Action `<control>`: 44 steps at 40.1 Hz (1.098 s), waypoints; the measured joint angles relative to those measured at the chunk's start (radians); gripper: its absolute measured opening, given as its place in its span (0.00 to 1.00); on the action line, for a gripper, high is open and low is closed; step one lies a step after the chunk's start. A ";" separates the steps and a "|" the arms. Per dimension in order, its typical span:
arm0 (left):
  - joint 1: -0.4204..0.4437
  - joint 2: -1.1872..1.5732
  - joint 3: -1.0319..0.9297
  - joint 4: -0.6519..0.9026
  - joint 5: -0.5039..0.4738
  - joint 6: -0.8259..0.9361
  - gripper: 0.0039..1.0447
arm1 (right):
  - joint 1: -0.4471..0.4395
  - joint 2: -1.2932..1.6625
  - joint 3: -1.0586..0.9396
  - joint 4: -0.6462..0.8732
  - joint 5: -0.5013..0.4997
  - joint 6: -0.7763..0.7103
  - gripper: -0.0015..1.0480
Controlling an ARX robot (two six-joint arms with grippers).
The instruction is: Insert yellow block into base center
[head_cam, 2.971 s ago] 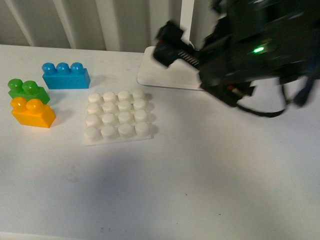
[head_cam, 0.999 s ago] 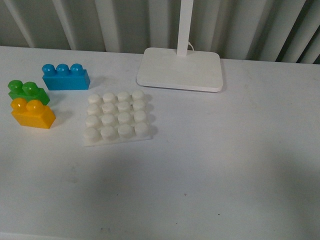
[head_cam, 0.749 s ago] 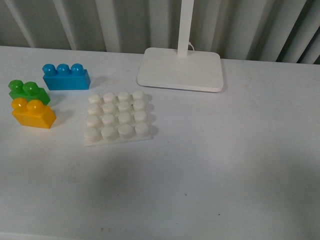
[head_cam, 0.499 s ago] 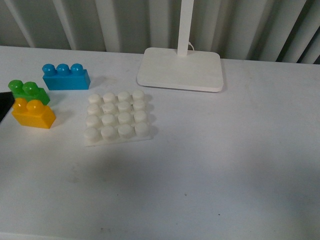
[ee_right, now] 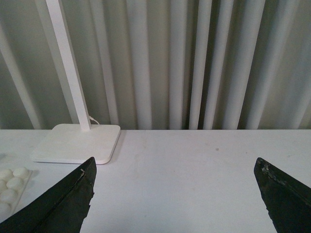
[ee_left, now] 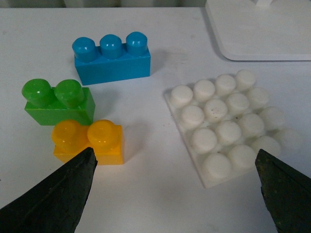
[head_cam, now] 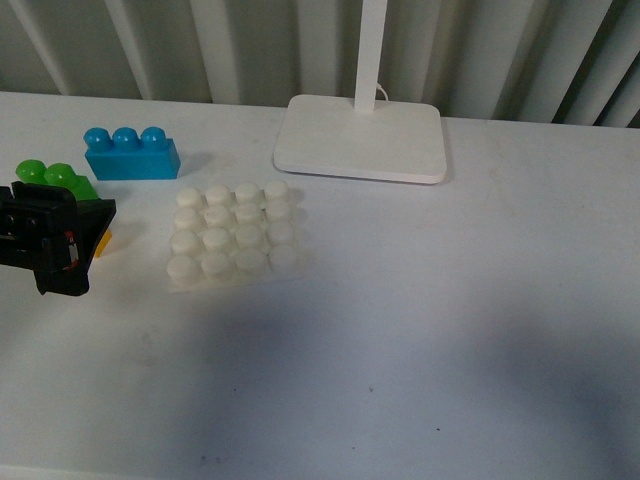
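Observation:
My gripper will turn the base [ee_left: 228, 127] a little when it pushes the yellow block onto the base's studs, because the white base lies crooked with free edges [ee_left: 186, 144].
The yellow block [ee_left: 90, 141] stands on the table beside the green brick [ee_left: 58, 99], both left of the studded white base [ee_left: 233, 126]. In the front view my left gripper [head_cam: 60, 240] hangs open over the yellow block [head_cam: 103, 243] and hides all but a sliver of it. In the left wrist view the block lies just ahead of one finger [ee_left: 58, 199], apart from it, with nothing between the jaws. The base [head_cam: 235, 235] carries no brick. My right gripper [ee_right: 172, 199] is open over bare table and does not show in the front view.
A blue three-stud brick [head_cam: 130, 152] sits behind the green brick [head_cam: 55, 178]. The white lamp foot [head_cam: 362, 138] with its upright stem stands behind the base, against a ribbed wall. The right wrist view shows the lamp foot [ee_right: 77, 143] and the base's edge [ee_right: 12, 187].
My left gripper has come in from the left edge and now covers most of the yellow block. The right arm, in view three seconds ago, has left the front view. The bricks and base have not moved.

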 joint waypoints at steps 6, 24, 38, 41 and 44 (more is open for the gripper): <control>0.043 0.090 0.068 -0.008 0.006 0.055 0.94 | 0.000 0.000 0.000 0.000 0.000 0.000 0.91; 0.125 0.226 0.215 -0.085 0.027 0.116 0.94 | 0.000 0.000 0.000 0.000 0.000 0.000 0.91; 0.159 0.278 0.269 -0.114 0.041 0.140 0.94 | 0.000 0.000 0.000 0.000 0.000 0.000 0.91; 0.161 0.283 0.273 -0.116 0.042 0.142 0.94 | 0.000 0.000 0.000 0.000 0.000 0.000 0.91; 0.161 0.289 0.277 -0.118 0.042 0.142 0.94 | 0.000 0.000 0.000 0.000 0.000 0.000 0.91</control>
